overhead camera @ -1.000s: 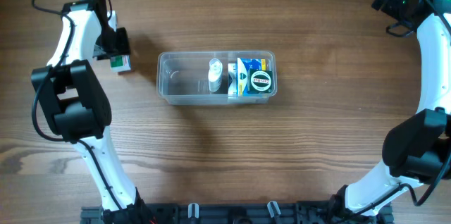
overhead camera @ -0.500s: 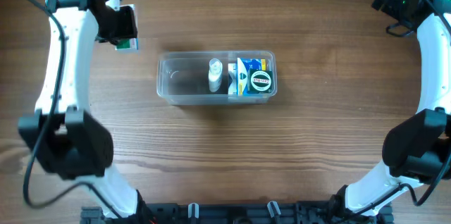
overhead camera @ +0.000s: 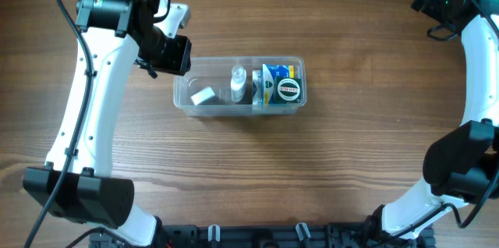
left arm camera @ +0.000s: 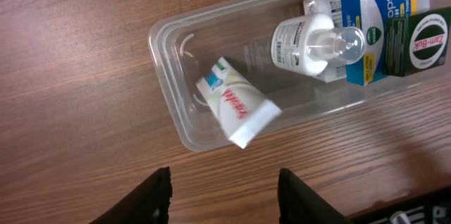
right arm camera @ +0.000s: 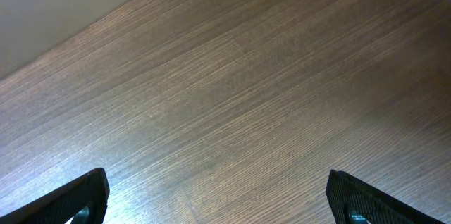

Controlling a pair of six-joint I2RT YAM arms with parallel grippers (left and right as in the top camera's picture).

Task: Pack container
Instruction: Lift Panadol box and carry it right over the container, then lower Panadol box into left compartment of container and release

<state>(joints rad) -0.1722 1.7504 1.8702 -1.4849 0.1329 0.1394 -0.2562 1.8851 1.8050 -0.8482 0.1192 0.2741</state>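
Note:
My left gripper is open while the white box [overhead camera: 203, 96] slants in the container with one end of the box up by the container's rim. The gripper should close and push that end [left arm camera: 255, 122] until the box sits straight.
The clear plastic container [overhead camera: 178, 84] lies mid-table. In it are a small white box with red print [overhead camera: 203, 96], a white pump bottle [overhead camera: 238, 83], a blue-and-white box [overhead camera: 270, 80] and a green-and-black box [overhead camera: 289, 90]. My left gripper [overhead camera: 172, 54] hovers over the container's left end, open and empty. In the left wrist view the gripper [left arm camera: 225, 199] is above the table just outside the container [left arm camera: 163, 86], and the white box [left arm camera: 236, 108] lies beside the bottle [left arm camera: 316, 44]. My right gripper [overhead camera: 437, 2] is at the far right back, open and empty, and shows in the right wrist view [right arm camera: 218, 196].
The wooden table [overhead camera: 249, 178] surrounds the container. The left arm's links [overhead camera: 86, 139] reach along the left side and the right arm [overhead camera: 475, 84] runs along the right edge. A black rail [overhead camera: 249, 236] runs along the front edge.
My left gripper moved right from the table's far left, carrying the small box, to the container's left end. The box now lies in the container and the gripper is open.

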